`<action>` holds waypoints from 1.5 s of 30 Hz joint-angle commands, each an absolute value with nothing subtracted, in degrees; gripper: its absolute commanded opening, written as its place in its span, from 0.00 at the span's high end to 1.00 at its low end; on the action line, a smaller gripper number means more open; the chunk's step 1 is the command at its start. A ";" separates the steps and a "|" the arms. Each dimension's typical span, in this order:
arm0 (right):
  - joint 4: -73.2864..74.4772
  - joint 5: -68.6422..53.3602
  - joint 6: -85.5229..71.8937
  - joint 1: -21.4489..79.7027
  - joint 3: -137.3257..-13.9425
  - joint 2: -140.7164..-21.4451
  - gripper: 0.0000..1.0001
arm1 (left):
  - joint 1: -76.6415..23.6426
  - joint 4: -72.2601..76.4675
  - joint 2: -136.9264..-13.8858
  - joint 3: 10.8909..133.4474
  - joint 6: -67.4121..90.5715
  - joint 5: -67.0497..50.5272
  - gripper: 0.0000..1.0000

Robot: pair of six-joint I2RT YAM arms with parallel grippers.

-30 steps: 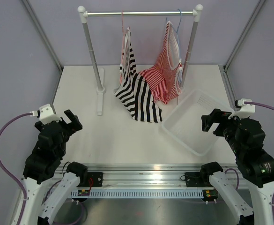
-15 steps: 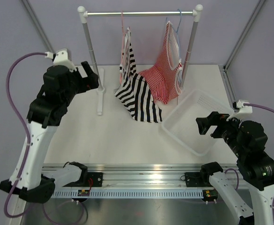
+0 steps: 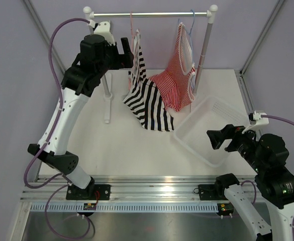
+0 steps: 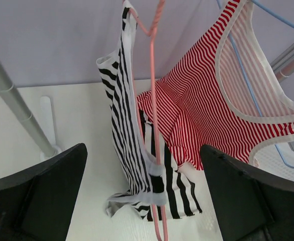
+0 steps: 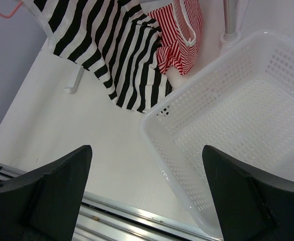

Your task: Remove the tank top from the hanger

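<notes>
My gripper will lift the pink hanger off the rail, and the tank top point(image 3: 149, 103) will trail along limply with it, because the strap point(image 3: 137, 35) loops over the hanger's shoulder.
The tank top point(image 3: 148, 103), in wide black-and-white stripes, hangs by both straps from the pink hanger point(image 3: 132, 31) on the rail, and its lower part spreads on the table. My left gripper point(image 3: 126, 51) is raised just left of the straps, open. In the left wrist view the tank top point(image 4: 120, 120) and the hanger's wire point(image 4: 154, 125) lie ahead between the open fingers of the left gripper point(image 4: 142, 146), apart from them. My right gripper point(image 3: 222, 138) hovers open over the basket's near side. The right wrist view shows the right gripper point(image 5: 147, 148) holding nothing and the tank top point(image 5: 111, 42) beyond.
A red-and-white thin-striped top point(image 3: 178, 83) hangs on a pale blue hanger point(image 3: 191, 24) right beside the tank top. The rack's rail point(image 3: 157, 14) rests on two posts point(image 3: 99, 65). A white perforated basket point(image 3: 188, 144) sits at the right, its rim point(image 5: 152, 131) under my right gripper.
My left arm has swung up from the near left of the table to the rail beside the tank top. The right gripper has crept slightly leftward. Both stay open.
</notes>
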State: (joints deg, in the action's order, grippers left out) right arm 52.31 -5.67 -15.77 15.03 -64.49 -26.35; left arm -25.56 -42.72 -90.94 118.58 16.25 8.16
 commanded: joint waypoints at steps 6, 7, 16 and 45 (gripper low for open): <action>51.24 -10.28 -16.79 15.56 -63.37 -25.05 0.01 | -29.44 -40.51 -99.39 126.99 7.57 16.69 0.10; 51.24 -10.89 -16.79 15.56 -63.37 -24.79 0.00 | -29.70 -40.69 -100.10 127.61 6.78 17.31 0.13; 51.15 -12.39 -16.87 15.56 -62.84 -24.43 0.00 | -30.23 -43.24 -105.46 132.18 4.92 20.56 0.55; 50.54 -11.43 -16.87 15.56 -62.49 -24.87 0.00 | -30.32 -34.99 -101.61 131.13 9.49 19.86 1.00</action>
